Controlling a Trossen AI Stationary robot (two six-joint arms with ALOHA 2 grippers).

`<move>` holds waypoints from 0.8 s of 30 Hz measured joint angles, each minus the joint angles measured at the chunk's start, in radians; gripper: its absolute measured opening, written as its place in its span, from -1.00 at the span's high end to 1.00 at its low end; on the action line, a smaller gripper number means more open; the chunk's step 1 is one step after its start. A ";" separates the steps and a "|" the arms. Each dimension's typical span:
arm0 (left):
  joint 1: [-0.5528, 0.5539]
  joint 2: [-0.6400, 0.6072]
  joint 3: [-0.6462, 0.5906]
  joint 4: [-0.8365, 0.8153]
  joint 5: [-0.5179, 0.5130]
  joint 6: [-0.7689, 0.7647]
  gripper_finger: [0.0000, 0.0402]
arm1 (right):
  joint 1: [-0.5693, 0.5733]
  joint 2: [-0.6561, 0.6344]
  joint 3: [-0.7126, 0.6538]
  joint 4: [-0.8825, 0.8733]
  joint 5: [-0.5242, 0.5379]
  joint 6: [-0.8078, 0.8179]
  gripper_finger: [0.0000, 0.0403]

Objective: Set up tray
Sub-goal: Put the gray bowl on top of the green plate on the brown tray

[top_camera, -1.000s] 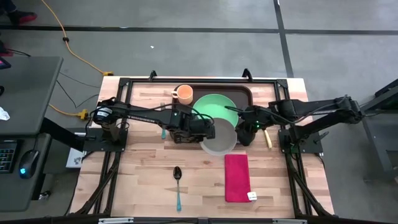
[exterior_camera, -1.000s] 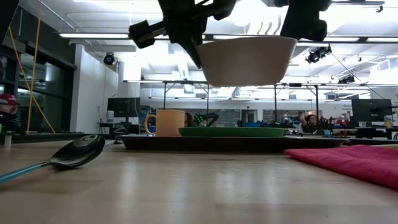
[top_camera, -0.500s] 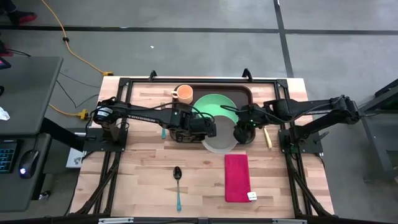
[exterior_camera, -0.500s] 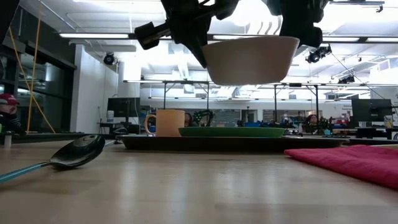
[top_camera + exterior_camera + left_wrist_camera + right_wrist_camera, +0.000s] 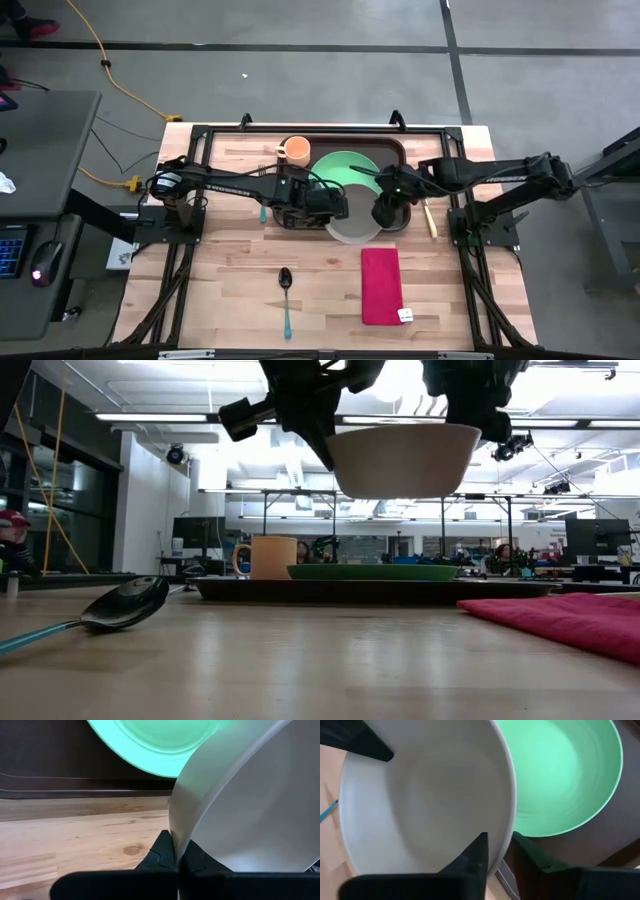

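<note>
I should open my left gripper and move it away before my right gripper puts the bowl on the green plate (image 5: 344,166), because both grippers are on the white bowl's rim.
A white bowl (image 5: 352,222) hangs in the air above the table, just in front of the dark brown tray (image 5: 396,149). A green plate (image 5: 345,170) and an orange mug (image 5: 295,150) stand on the tray. My left gripper (image 5: 177,852) is shut on the bowl's left rim. My right gripper (image 5: 500,845) is open around the opposite, right rim. In the low view the bowl (image 5: 403,458) is level and well clear of the tabletop, with the left gripper (image 5: 315,430) and the right gripper (image 5: 470,405) above it. My left gripper pinches the bowl's left rim (image 5: 174,827), one finger inside the bowl and one outside. The fingers slant down from the table's left. The bowl is lifted clear and upright. My right gripper straddles the bowl's right rim (image 5: 509,827) with one finger (image 5: 477,852) inside and the other finger (image 5: 535,855) outside. It slants down from the table's right, and the bowl stays level between the two arms.
A spoon with a teal handle (image 5: 286,295) and a folded red napkin (image 5: 381,285) lie on the near half of the table. A knife (image 5: 431,220) lies right of the bowl. More cutlery (image 5: 262,190) lies left of the tray, under the left arm.
My right gripper has moved toward the table's left edge and sunk a little, coming onto the bowl's right rim. The bowl has stayed level in the air in my left gripper.
</note>
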 joint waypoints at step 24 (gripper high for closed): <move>-0.002 -0.002 0.002 0.013 -0.001 0.044 0.42 | -0.007 0.000 0.000 -0.009 0.047 -0.018 1.00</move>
